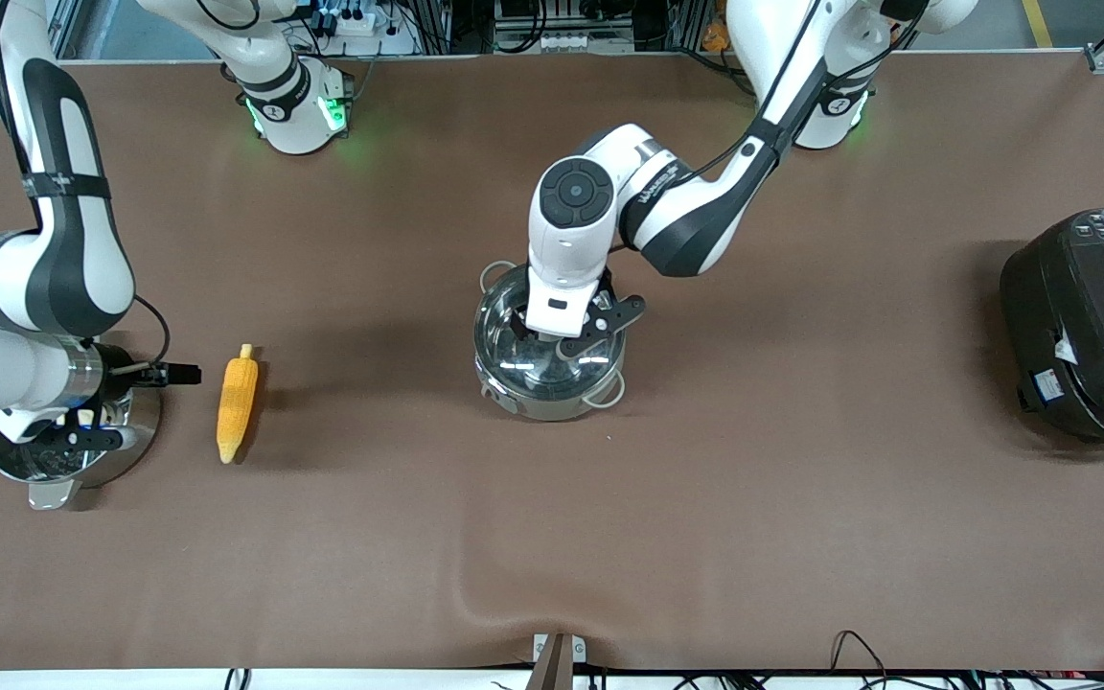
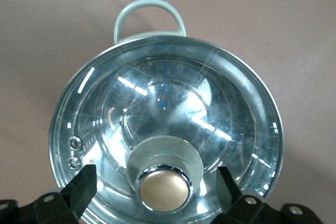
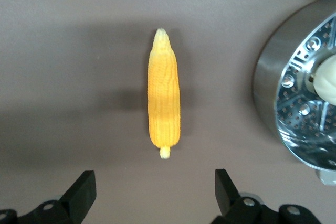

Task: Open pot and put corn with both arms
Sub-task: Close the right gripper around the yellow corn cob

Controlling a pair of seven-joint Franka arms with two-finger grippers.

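I see only shiny steel (image 2: 163,90) through the glass lid, so I should expect the steel pot (image 1: 537,406) to be empty when I take the lid off.
The steel pot (image 1: 552,401) stands mid-table with its glass lid (image 1: 518,362) on. My left gripper (image 1: 563,337) is low over the lid, open. In the left wrist view the tan knob (image 2: 163,190) sits between my left gripper's (image 2: 156,192) fingers (image 2: 81,187), with a gap on each side. The pot's loop handle (image 2: 149,14) shows past the lid (image 2: 210,93). The corn (image 1: 237,402) lies on the table toward the right arm's end. My right gripper (image 1: 82,436) hangs open and empty in the air beside it. In the right wrist view the corn (image 3: 164,109) lies just past my right gripper (image 3: 153,195).
A steel pot with a perforated steamer insert (image 1: 126,450) stands under the right hand, next to the corn; it also shows in the right wrist view (image 3: 268,87) with a white bun (image 3: 326,80) inside. A big black cooker (image 1: 1089,326) stands at the left arm's end.
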